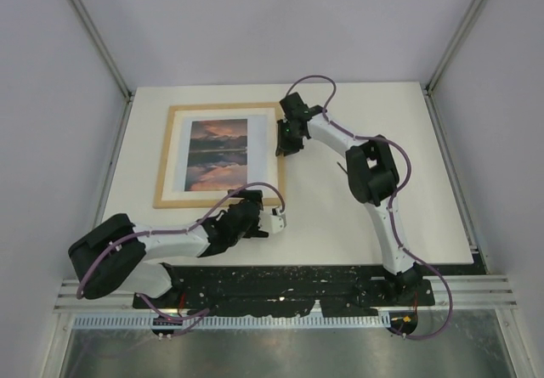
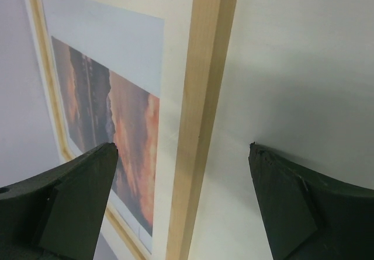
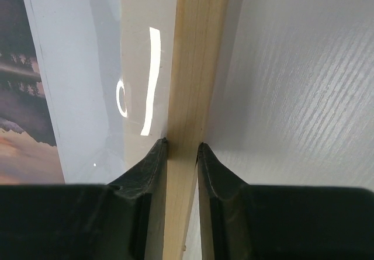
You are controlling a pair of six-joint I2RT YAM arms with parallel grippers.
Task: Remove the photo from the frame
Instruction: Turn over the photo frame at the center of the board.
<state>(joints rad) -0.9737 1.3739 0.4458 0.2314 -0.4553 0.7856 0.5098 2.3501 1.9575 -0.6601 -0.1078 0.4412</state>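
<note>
The frame (image 1: 217,155) is lying face up with its back down, so my left gripper should grip the frame's wooden edge (image 1: 281,175) and stand the frame up.
The frame (image 1: 169,157) lies flat, face up, on the left half of the white table, with the photo (image 1: 218,154) inside it under a glare-streaked pane. My right gripper (image 1: 286,146) is shut on the frame's right rail (image 3: 196,67) near its far corner, one fingertip on each side of the wood (image 3: 182,146). My left gripper (image 1: 277,219) hovers open near the frame's near right corner. In the left wrist view its fingers (image 2: 87,178) stand wide apart astride the rail (image 2: 201,114), touching nothing. The photo (image 2: 117,131) shows to the left of that rail.
The white table (image 1: 340,225) runs to the right of the frame. Grey enclosure walls (image 1: 51,98) stand on both sides. A black base plate (image 1: 280,289) holds both arms at the near edge.
</note>
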